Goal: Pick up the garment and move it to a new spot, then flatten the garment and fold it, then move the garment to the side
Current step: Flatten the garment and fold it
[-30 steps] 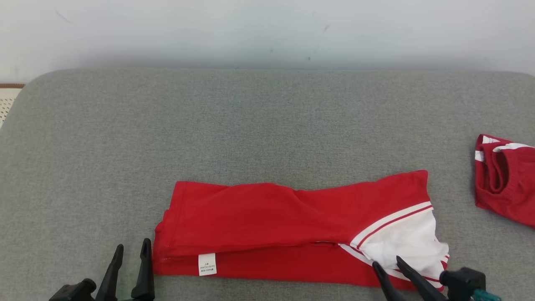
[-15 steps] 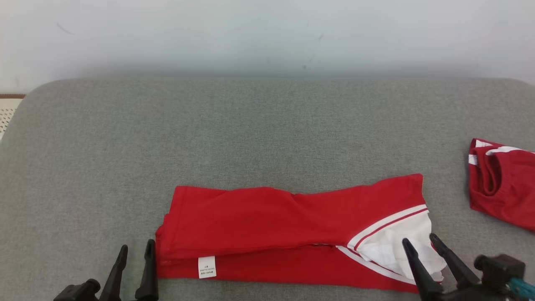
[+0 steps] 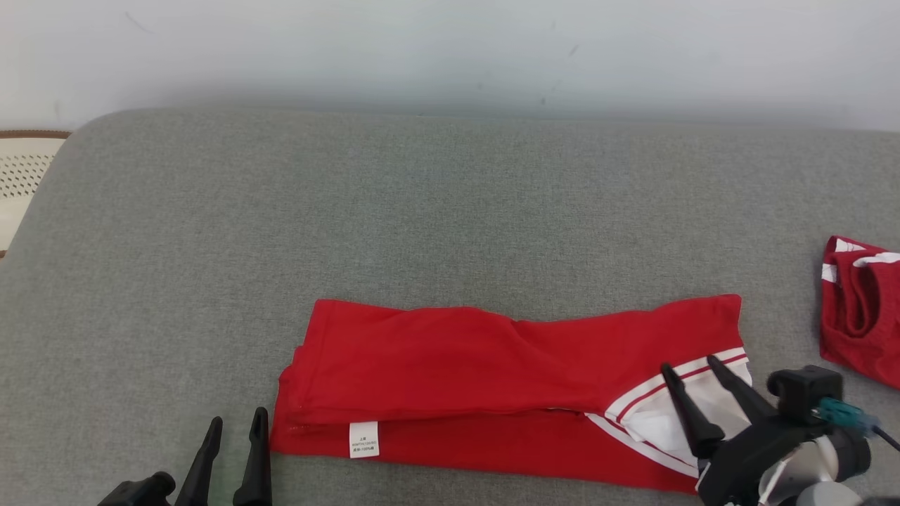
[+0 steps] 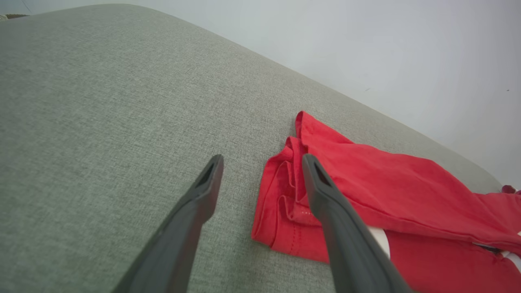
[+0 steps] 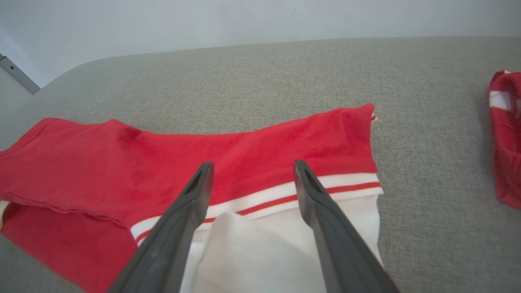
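Observation:
My right gripper will next fold the white-trimmed end of the garment (image 3: 506,392) over to the left, and the garment should become a shorter bundle on the table, because it still lies stretched out in a long strip.
The garment (image 3: 492,383) is a red top with white stripes and a white end, folded into a long band near the front of the grey cushion (image 3: 422,211). A small white label shows on its front left edge. My right gripper (image 3: 685,369) is open above the white end (image 5: 264,252), holding nothing. My left gripper (image 3: 235,425) is open at the garment's left end (image 4: 285,195), its right finger over the red hem and its left finger over bare cushion.
A second red garment with white stripes (image 3: 865,309) lies bunched at the right edge of the cushion (image 5: 506,134). A pale wall runs behind the cushion. A cream perforated object (image 3: 21,176) sits past the left edge.
My right gripper opened fully and moved toward the back over the white end. The head camera shifted, so the whole picture moved. The left gripper stayed put.

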You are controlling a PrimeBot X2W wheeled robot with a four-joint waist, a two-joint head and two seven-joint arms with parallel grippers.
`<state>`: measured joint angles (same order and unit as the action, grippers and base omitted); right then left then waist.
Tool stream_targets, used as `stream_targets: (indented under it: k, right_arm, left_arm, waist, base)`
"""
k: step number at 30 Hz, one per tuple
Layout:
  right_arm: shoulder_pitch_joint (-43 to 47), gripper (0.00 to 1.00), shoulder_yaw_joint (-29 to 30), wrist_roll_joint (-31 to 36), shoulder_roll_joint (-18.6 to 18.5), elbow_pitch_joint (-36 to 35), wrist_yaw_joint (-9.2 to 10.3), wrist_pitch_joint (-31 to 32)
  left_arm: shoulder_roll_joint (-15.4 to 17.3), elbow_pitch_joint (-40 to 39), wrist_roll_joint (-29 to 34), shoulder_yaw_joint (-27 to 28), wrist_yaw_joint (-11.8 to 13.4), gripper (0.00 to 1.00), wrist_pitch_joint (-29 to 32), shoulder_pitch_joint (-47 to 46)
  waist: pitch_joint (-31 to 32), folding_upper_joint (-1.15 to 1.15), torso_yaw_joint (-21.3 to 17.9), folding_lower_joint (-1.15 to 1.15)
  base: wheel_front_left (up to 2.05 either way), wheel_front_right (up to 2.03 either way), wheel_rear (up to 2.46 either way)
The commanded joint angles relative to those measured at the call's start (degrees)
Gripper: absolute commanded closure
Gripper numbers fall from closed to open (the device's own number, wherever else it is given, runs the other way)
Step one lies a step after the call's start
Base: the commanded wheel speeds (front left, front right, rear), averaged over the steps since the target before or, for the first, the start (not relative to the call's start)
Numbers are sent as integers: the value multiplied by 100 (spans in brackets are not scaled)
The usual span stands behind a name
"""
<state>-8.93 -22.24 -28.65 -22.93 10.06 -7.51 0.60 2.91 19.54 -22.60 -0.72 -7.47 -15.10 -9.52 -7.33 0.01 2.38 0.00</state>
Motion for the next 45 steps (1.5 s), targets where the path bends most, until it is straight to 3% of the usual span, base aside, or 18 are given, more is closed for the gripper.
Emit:
stream_targets:
  k: [1, 7, 8, 9, 14, 15, 16, 17, 19, 20, 24, 30, 31, 32, 33, 34, 39, 45]
  right_arm:
    - [-46, 0, -28, -48, 19, 22, 4, 45]
    - [-233, 0, -367, -225, -197, 72, 4, 462]
    - [-217, 18, -408, -216, -252, 67, 4, 500]
    - [-197, 27, -458, -213, -295, 29, 4, 520]
    - [49, 38, -599, -348, -426, -166, 4, 747]
    - [70, 51, -616, -397, -433, -199, 4, 804]
    - [89, 56, -655, -432, -451, -232, 4, 863]
    - [118, 73, -708, -477, -464, -250, 4, 936]
    - [121, 84, -757, -534, -492, -347, 4, 945]
    - [157, 95, -815, -586, -513, -404, 4, 975]
    - [401, 100, -938, -835, -690, -701, 4, 1068]
    - [950, 100, -755, -1228, -1000, -1106, 4, 1544]
    - [1034, 87, -705, -1318, -1025, -1164, 4, 1649]
    - [1123, 62, -650, -1410, -1038, -1225, 4, 1761]
    - [1154, 6, -584, -1439, -1054, -1330, 4, 1794]
    - [1148, 0, -456, -1479, -1027, -1442, 4, 1736]
    - [1109, 0, 103, -1124, -908, -1744, 4, 1198]
    - [863, 0, 780, -383, -476, -1290, 1, 631]
  left_arm:
    - [4, 19, -40, 2, -2, 0, -6, -6]
    - [4, 51, -137, -47, -2, 0, -6, -83]
    - [5, 38, -142, -51, -2, 0, -6, -93]
    - [3, 27, -142, -62, -2, 0, -6, -94]
    - [2, -8, -167, -51, -2, 0, -6, -76]
    - [3, 0, -176, -46, -2, 0, -6, -73]
    - [4, 8, -172, -39, -2, 0, -6, -74]
    - [5, 17, -161, -36, -2, 0, -6, -74]
    - [4, 28, -172, -40, -2, 0, -6, -71]
    - [4, 27, -168, -47, -2, 0, -6, -70]
    - [5, -12, -143, -44, -2, 0, -6, -48]
    - [3, -52, -114, 50, -2, 0, -6, 28]
    - [3, -52, -105, 50, -2, 0, -6, 21]
    - [3, -57, -101, 55, -2, 0, -6, 12]
    - [3, -59, -97, 48, -2, 0, -6, -2]
    - [3, -67, -95, 44, -2, 0, -6, -23]
    - [4, -110, -64, 47, -2, 0, -6, -85]
    - [3, -134, -13, 22, -2, 0, -5, -101]
  waist:
    - [-14, -1, -19, 0]
    - [-44, -1, -87, 0]
    - [-45, -1, -99, 0]
    - [-43, -1, -109, 0]
    - [-47, -1, -174, 0]
    - [-51, -1, -188, 0]
    - [-53, -1, -200, 0]
    - [-53, -1, -208, 0]
    - [-49, -1, -221, 0]
    - [-47, -1, -223, 0]
    - [-24, -1, -222, 0]
    - [-12, -1, -310, 0]
    - [-10, -1, -328, 0]
    - [-12, -1, -352, 0]
    - [-18, -1, -366, 0]
    - [-26, -1, -379, 0]
    - [-50, -1, -423, 0]
    - [-85, -1, -391, 0]
  base:
    - [0, 0, 0]
    - [0, 0, 0]
    - [0, 0, 0]
    - [0, 0, 0]
    - [0, 0, 0]
    - [0, 0, 0]
    - [0, 0, 0]
    - [0, 0, 0]
    - [0, 0, 0]
    - [0, 0, 0]
    - [0, 0, 0]
    - [0, 0, 0]
    - [0, 0, 0]
    - [0, 0, 0]
    - [0, 0, 0]
    - [0, 0, 0]
    - [0, 0, 0]
    - [0, 0, 0]
